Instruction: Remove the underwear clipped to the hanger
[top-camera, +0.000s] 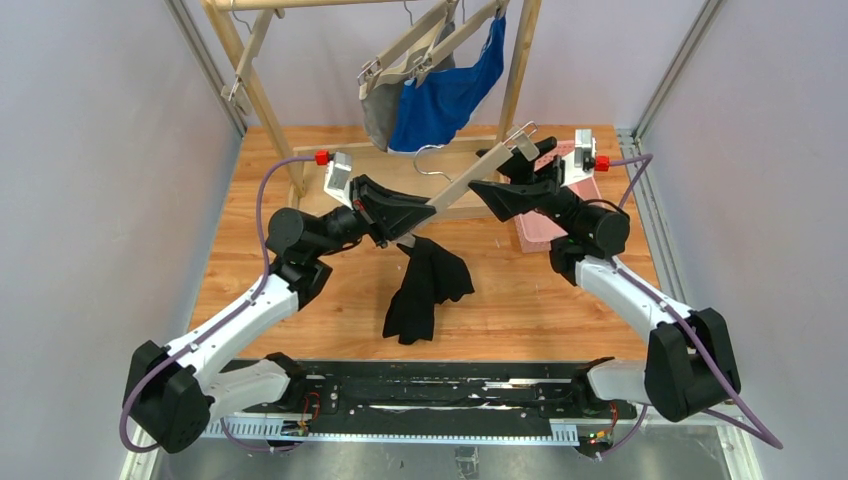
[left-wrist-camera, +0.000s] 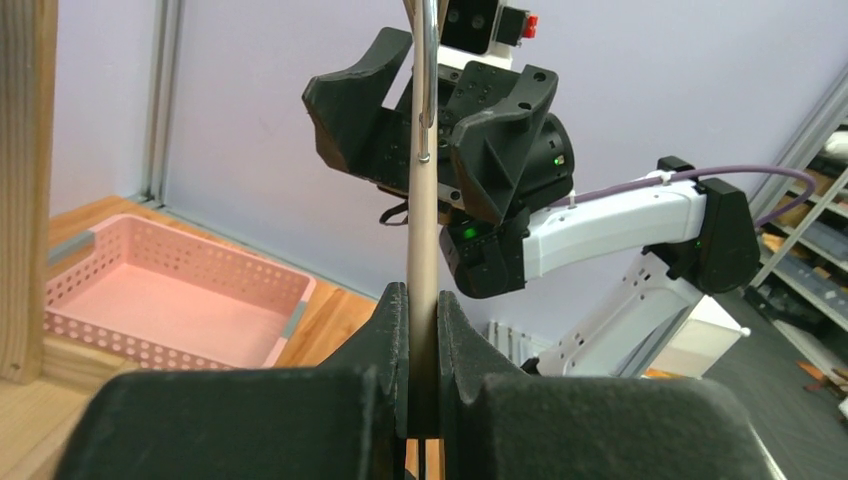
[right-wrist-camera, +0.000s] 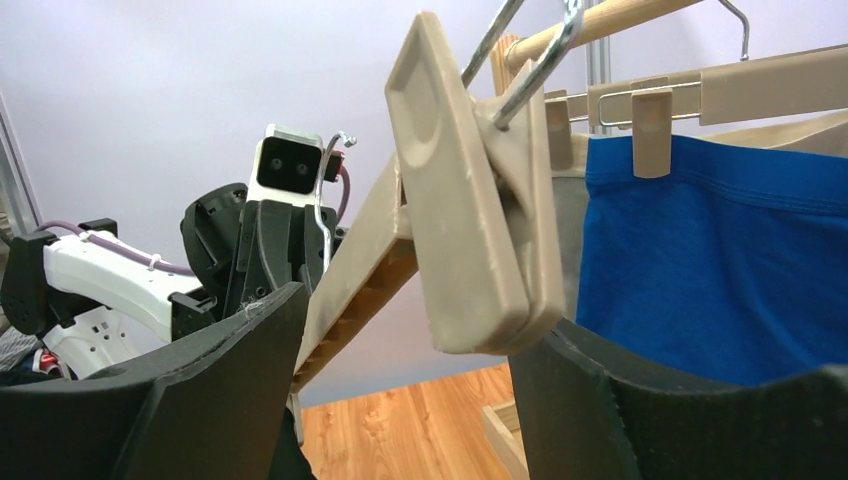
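Note:
The bar beside the black underwear's clip (top-camera: 405, 240) is in my left gripper. My right gripper should hold the hanger's empty end (top-camera: 522, 147) while my left gripper squeezes that clip.
A beige hanger (top-camera: 462, 183) is held slanted over the table between both grippers. My left gripper (top-camera: 392, 222) is shut on its bar (left-wrist-camera: 423, 240), as the left wrist view (left-wrist-camera: 423, 335) shows. My right gripper (top-camera: 497, 190) is open, its jaws on either side of the hanger's shut right clip (right-wrist-camera: 470, 200), which holds no fabric. The black underwear (top-camera: 425, 288) hangs from the hanger's left end, its lower part on the table; the clip there is hidden. The grey underwear (top-camera: 378, 118) and the blue underwear (top-camera: 445, 95) hang clipped on rack hangers; the blue also shows in the right wrist view (right-wrist-camera: 720, 260).
A wooden rack with slanted posts (top-camera: 255, 95) stands at the back, its base frame (top-camera: 470, 208) on the table. A pink perforated basket (left-wrist-camera: 170, 290) sits at the right, partly under my right arm (top-camera: 545, 225). Metal frame rails run along both sides.

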